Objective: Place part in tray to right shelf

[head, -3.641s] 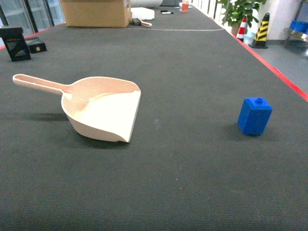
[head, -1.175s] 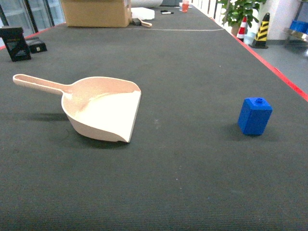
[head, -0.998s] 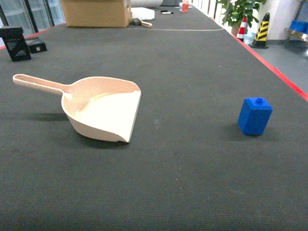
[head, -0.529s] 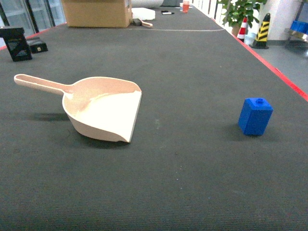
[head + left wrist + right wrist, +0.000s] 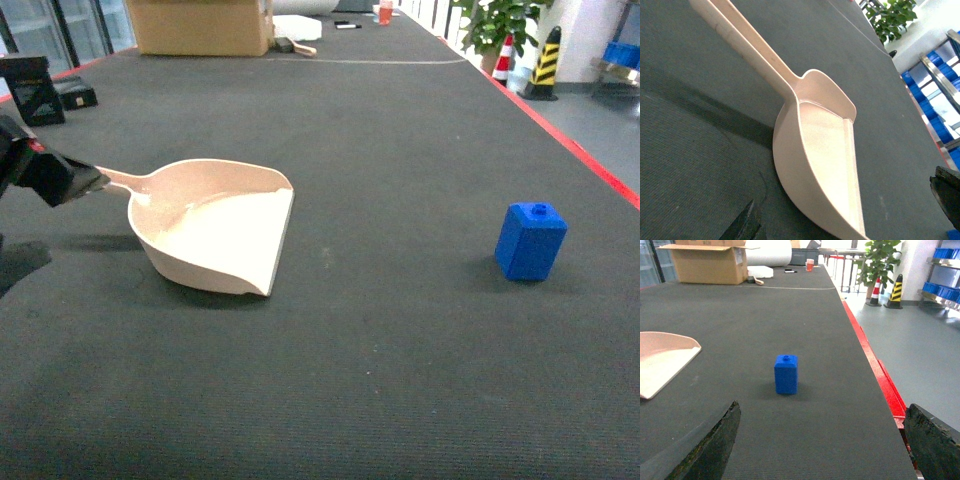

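My gripper will carry the cream tray [image 5: 215, 235], and the blue part should stay upright inside it on the way, because the tray has a deep curved back by its handle [image 5: 156, 197].
The cream tray [image 5: 215, 235] lies on the dark mat with its handle pointing left. My left gripper [image 5: 60, 175] hangs at the left edge of the head view and covers the handle's end. In the left wrist view the left gripper [image 5: 845, 215] is open around nothing, its dark fingertips [image 5: 742, 225] far apart, with the tray [image 5: 815, 150] before them. The blue part [image 5: 530, 241] stands upright to the right, apart from the tray. My right gripper [image 5: 822, 440] is open, and the part [image 5: 786, 374] stands well ahead of it. The right shelf is in view.
A red strip [image 5: 580, 150] marks the table's right edge. A cardboard box [image 5: 200, 25] stands at the far end, and black items [image 5: 45, 90] at the far left. The right shelf with blue crates [image 5: 942, 290] stands off to the right, beyond a plant [image 5: 495, 25] and cones.
My left gripper has come into the head view from the left and now covers the handle's end. The tray and the part have kept their places.
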Robot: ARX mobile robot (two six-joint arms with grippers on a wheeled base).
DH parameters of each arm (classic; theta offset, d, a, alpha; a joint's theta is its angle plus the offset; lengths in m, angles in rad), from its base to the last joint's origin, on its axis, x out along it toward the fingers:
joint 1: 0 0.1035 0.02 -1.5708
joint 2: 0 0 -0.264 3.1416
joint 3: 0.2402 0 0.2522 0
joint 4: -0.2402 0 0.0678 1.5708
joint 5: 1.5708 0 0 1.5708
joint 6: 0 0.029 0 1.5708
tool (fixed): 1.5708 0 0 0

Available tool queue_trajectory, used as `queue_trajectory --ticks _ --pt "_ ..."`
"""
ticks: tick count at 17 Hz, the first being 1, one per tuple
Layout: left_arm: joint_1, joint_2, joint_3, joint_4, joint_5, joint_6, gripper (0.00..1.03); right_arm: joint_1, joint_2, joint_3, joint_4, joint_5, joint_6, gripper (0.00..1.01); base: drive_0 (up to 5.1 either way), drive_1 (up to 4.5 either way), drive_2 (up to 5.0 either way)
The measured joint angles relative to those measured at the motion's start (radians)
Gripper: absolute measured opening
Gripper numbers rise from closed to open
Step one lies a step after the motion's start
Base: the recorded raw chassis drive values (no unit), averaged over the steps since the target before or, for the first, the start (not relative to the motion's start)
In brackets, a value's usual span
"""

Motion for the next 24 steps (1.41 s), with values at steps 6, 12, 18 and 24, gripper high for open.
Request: queue_trajectory --ticks 6,12,18,24 --pt "0.062 0.302 0.362 -0.052 -0.043 -0.125 0.98 0.0 0.0 0.0 0.0 0.0 0.0 0.98 0.0 0.0 0.0" --pt "0.083 0.472 0.628 -0.132 -0.036 -0.162 0.98 0.0 0.0 0.0 0.0 0.0 0.0 0.98 0.0 0.0 0.0" --pt "0.082 0.62 0.818 -0.169 -0.023 -0.203 0.84 0.0 0.0 0.0 0.0 0.0 0.0 0.98 0.0 0.0 0.0" --pt "0.082 0.653 0.822 -0.096 0.008 -0.272 0.34 0.0 0.0 0.0 0.0 0.0 0.0 0.98 0.0 0.0 0.0"
